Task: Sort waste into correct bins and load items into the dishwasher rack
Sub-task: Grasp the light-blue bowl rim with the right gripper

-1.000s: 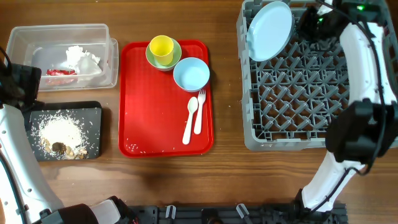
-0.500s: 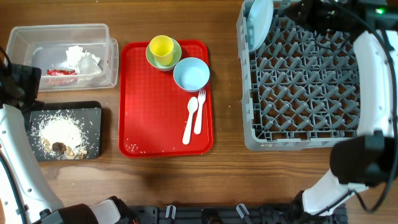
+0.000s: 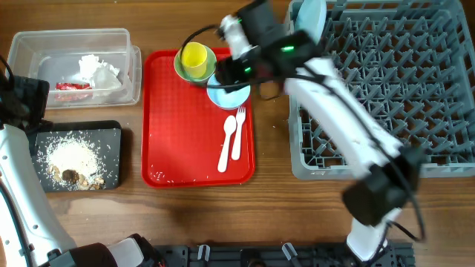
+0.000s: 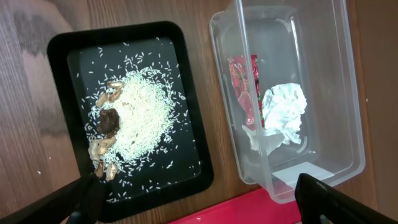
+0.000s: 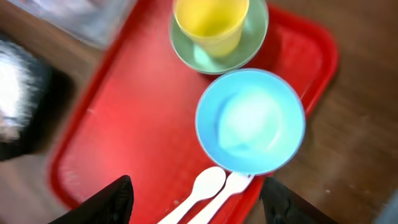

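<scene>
The pale blue bowl's rim is free beside the open red tray's bottom (image 3: 183, 104), so my right gripper keeps descending and closes once its fingers straddle that rim (image 3: 211, 95).
The pale blue plate (image 3: 310, 21) stands on edge in the far left corner of the grey dishwasher rack (image 3: 356, 141). My right gripper (image 3: 245, 78) (image 5: 202, 205) hangs open and empty above the red tray, over the pale blue bowl (image 3: 231, 95) (image 5: 250, 121). A yellow cup (image 3: 194, 57) (image 5: 212, 22) sits in the pale green bowl (image 3: 182, 70) (image 5: 249, 46). The white fork (image 3: 238, 133) and spoon (image 3: 225, 145) (image 5: 202, 186) lie side by side. My left gripper (image 4: 199, 208) is open above the black tray (image 4: 68, 50) of food scraps (image 4: 109, 121). The clear tub (image 4: 336, 81) holds the napkin (image 4: 283, 112) and wrapper (image 4: 244, 84).
The flat red tray (image 3: 174, 141) lies between the bins on the left and the rack on the right. My right arm reaches from the rack's near side across its left wall to the tray. Bare wooden table shows along the near edge.
My right gripper let go of the plate, leaving it upright in the rack, opened, and swung left to hang over the red tray. The left arm has not moved.
</scene>
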`<state>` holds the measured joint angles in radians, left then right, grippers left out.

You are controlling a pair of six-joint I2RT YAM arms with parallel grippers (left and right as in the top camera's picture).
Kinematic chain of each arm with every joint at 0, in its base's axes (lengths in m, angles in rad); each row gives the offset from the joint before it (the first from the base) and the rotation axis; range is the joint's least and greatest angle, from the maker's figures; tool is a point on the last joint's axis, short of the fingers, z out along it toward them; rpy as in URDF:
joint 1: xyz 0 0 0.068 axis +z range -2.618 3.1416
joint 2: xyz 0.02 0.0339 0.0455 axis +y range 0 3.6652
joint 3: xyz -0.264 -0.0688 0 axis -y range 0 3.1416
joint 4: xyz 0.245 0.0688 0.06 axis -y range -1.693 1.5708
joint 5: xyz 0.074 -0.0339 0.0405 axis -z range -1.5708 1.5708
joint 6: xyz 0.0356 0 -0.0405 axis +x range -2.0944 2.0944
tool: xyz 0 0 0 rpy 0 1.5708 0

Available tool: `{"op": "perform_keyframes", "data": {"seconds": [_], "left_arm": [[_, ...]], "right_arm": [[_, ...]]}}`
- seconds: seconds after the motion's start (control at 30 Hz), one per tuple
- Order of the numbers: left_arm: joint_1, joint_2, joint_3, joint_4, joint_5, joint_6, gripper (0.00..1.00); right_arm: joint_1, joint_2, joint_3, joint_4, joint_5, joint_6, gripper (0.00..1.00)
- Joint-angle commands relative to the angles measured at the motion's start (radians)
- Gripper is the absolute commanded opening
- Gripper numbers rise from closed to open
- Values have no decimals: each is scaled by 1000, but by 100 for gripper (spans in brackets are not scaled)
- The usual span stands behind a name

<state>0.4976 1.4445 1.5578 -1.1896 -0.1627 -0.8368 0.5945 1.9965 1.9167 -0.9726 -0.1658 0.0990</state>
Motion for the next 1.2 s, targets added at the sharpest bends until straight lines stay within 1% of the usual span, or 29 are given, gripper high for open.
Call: {"op": "perform_keyframes", "data": {"seconds": [0.0, 0.23, 0.3, 0.4, 0.5, 0.57, 0.63, 0.67, 0.7, 0.73, 1.17], "left_arm": [[5, 3, -1, -1, -6, -13, 100], [5, 3, -1, -1, -6, -13, 100], [5, 3, -1, -1, -6, -13, 100], [5, 3, -1, -1, -6, -13, 100], [5, 3, -1, -1, -6, -13, 100], [5, 3, -1, -1, -6, -13, 100], [5, 3, -1, -1, -6, -13, 100], [5, 3, -1, -1, -6, -13, 100], [5, 3, -1, -1, -6, -13, 100], [5, 3, -1, -1, -6, -13, 100], [5, 3, -1, -1, -6, -13, 100]], "right_arm": [[27, 125, -17, 31, 84, -18, 67], [74, 247, -17, 92, 100, -27, 67], [90, 274, -17, 113, 113, -59, 67], [114, 299, -17, 128, 134, -101, 63], [135, 316, -19, 150, 240, -126, 62], [135, 320, -19, 158, 274, -127, 61], [135, 321, -21, 165, 278, -145, 54], [135, 321, -21, 166, 278, -145, 46], [135, 321, -21, 167, 278, -145, 34], [136, 321, -21, 166, 277, -150, 31], [137, 322, -79, 174, 251, -148, 34]]}}
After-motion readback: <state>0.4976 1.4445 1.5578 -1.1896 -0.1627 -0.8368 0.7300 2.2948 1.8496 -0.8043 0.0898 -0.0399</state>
